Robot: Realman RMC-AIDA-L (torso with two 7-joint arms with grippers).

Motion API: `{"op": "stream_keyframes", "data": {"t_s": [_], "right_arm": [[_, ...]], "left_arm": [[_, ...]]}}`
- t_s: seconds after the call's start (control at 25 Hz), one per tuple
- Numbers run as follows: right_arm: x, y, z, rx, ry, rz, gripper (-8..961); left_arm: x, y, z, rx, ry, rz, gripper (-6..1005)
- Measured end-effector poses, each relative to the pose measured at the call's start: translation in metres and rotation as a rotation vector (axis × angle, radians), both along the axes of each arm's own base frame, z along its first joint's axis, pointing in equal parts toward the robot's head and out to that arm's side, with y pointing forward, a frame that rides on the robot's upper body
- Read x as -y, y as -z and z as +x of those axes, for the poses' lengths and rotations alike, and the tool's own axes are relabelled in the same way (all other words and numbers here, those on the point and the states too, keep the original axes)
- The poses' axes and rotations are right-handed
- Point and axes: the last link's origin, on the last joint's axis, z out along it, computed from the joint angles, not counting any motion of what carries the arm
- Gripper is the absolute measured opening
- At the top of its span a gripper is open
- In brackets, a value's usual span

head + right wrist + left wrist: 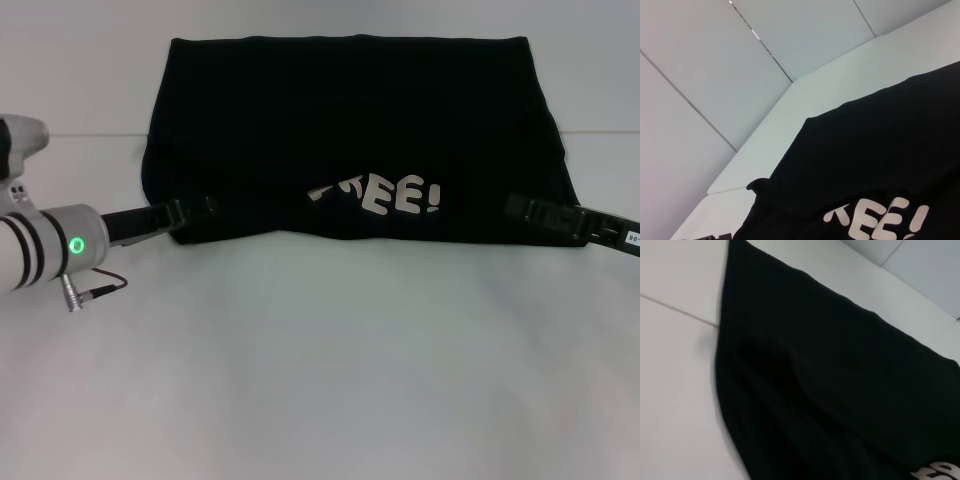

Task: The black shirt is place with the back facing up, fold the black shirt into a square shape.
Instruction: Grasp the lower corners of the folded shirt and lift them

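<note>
I should use my right gripper to take the black shirt's front corner (582, 242) on that gripper's side and pull the fabric tight, because a slanting fold hides part of the lettering (338, 187).
The black shirt (350, 130) lies on the white table as a wide folded slab. White letters "REE!" (385, 197) show near its front edge. My left gripper (192, 212) is at the shirt's front left corner, reaching in from the left. Over at the front right corner my right gripper (522, 208) hovers open above the fabric's edge. The left wrist view is filled by the black shirt (840, 380), with a raised fold in it and a bit of lettering (936, 471). From the right wrist I see the black shirt (880, 165) and the letters (880, 225).
The white table (320, 360) stretches wide in front of the shirt. A seam line (90, 136) runs across the table behind the left arm. Pale wall panels (715, 75) stand beyond the table's far edge.
</note>
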Motion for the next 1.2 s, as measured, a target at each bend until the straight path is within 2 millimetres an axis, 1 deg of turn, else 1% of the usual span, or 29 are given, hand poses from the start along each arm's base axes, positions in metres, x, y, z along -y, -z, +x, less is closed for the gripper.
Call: {"op": "stream_keyframes", "data": {"t_s": [0.36, 0.56, 0.8, 1.0, 1.12, 1.2], "right_arm": [[0.001, -0.001, 0.0, -0.007, 0.0, -0.005, 662], [-0.001, -0.004, -0.002, -0.018, 0.003, -0.004, 653], [-0.001, -0.009, -0.006, -0.039, -0.016, -0.006, 641], [-0.002, -0.01, -0.006, -0.048, -0.007, -0.013, 632], [-0.002, -0.012, -0.004, -0.049, 0.01, -0.024, 626], [-0.003, -0.015, -0.002, -0.048, 0.024, -0.035, 623]], "left_arm": [[-0.005, 0.009, 0.007, -0.029, 0.006, -0.011, 704], [-0.004, 0.011, 0.009, -0.004, -0.015, -0.023, 699], [-0.004, 0.012, 0.009, -0.003, -0.023, -0.036, 486], [-0.004, 0.012, 0.01, -0.003, -0.023, -0.039, 249], [-0.003, 0.012, 0.01, -0.001, -0.02, -0.042, 197], [-0.004, 0.008, 0.011, 0.006, -0.011, -0.048, 162]]}}
